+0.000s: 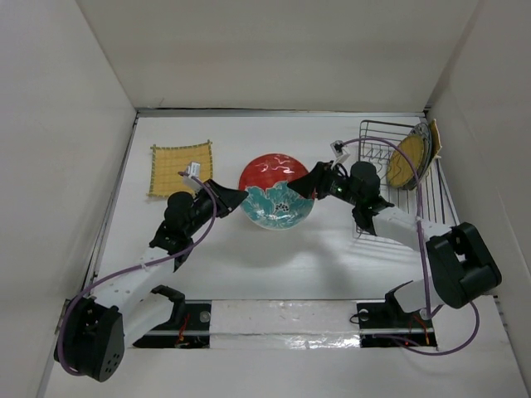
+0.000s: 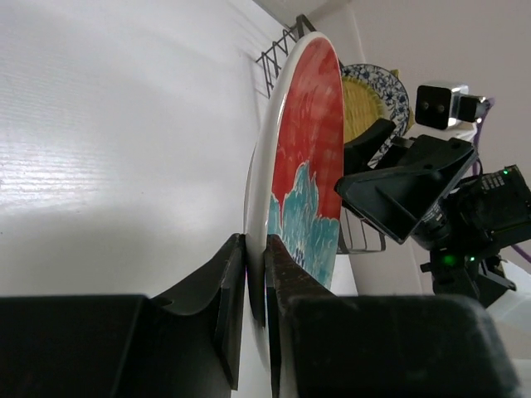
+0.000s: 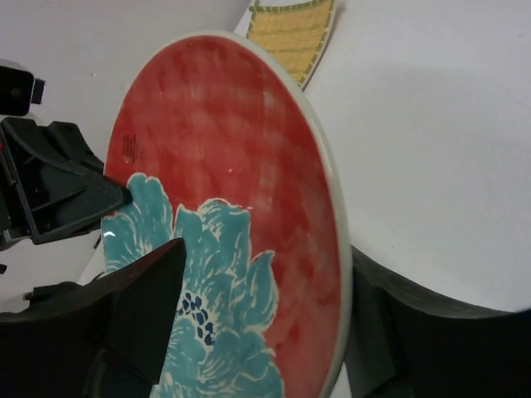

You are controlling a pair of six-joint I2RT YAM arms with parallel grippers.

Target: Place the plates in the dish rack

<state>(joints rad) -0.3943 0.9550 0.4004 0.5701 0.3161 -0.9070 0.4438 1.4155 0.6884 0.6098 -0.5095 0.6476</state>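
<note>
The robot's left gripper is pinching the red plate's rim [image 1: 246, 204] a long way from the dish rack, so the right gripper should grip the opposite rim [image 1: 311, 200] before the left gripper lets go.
The red round plate with the teal flower [image 1: 276, 192] is held roughly flat above the middle of the table. My left gripper [image 1: 238, 199] is shut on its left rim; the left wrist view shows both fingers [image 2: 286, 282] pinching the rim of the plate [image 2: 303, 141]. My right gripper [image 1: 305, 184] is closing, and its jaws straddle the plate's right rim [image 3: 249, 191]. The black wire dish rack [image 1: 375, 137] stands at the back right. It holds a round yellow plate [image 1: 406, 159] and a blue-white plate [image 1: 425, 148]. A square yellow plate [image 1: 180, 168] lies at the back left.
White walls enclose the table on three sides. The rack [image 2: 278, 56] with its plates shows behind the red plate in the left wrist view, close to the right arm [image 2: 465, 207]. The square plate [image 3: 290, 29] lies beyond the red plate in the right wrist view.
</note>
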